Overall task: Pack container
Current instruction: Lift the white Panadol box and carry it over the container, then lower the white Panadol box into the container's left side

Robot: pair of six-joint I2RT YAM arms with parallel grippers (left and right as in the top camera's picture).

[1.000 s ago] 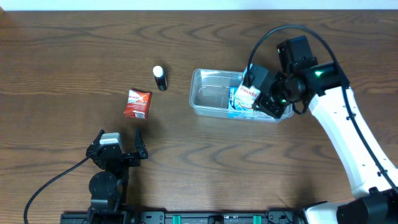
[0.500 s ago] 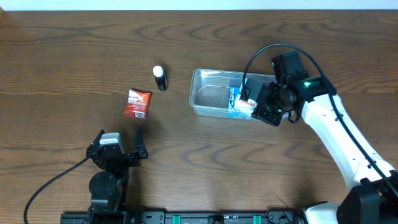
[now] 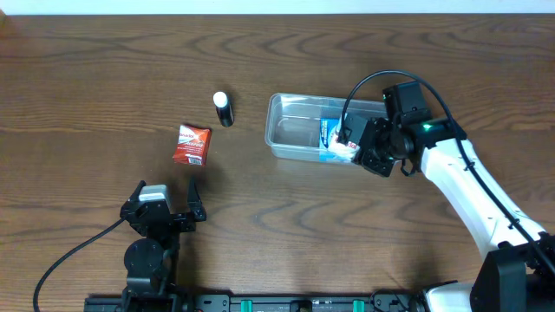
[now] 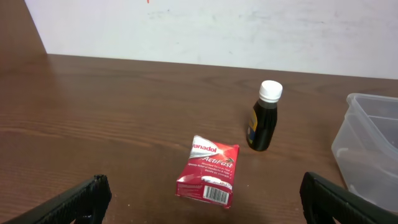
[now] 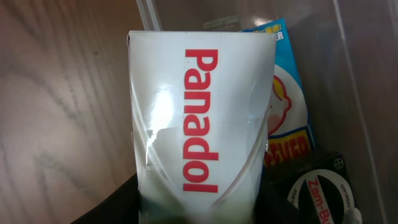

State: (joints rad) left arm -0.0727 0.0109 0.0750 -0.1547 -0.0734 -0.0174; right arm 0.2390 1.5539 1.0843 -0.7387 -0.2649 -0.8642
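My right gripper should lift the white Panadol box and move it inward over the blue packet (image 3: 329,130) before lowering it, because the box sticks out over the container's near rim (image 3: 345,162).
The clear plastic container (image 3: 295,132) lies right of the table's middle; its left end shows in the left wrist view (image 4: 367,140). My right gripper (image 3: 354,143) is shut on a white Panadol box (image 5: 199,118) and holds it over the container's right end, above a blue packet (image 5: 289,118) and a black Zam-Buk box (image 5: 323,196) inside. A red Panadol ActiFast box (image 3: 191,144) and a dark bottle with a white cap (image 3: 224,109) lie left of the container. My left gripper (image 4: 199,202) is open and empty, near the front edge, short of the red box (image 4: 208,171).
The dark bottle (image 4: 264,117) stands upright between the red box and the container. A white wall runs along the table's far edge.
My right gripper has moved down and slightly to the front with the white Panadol box, lowering it toward the container's right end. The left arm has not moved.
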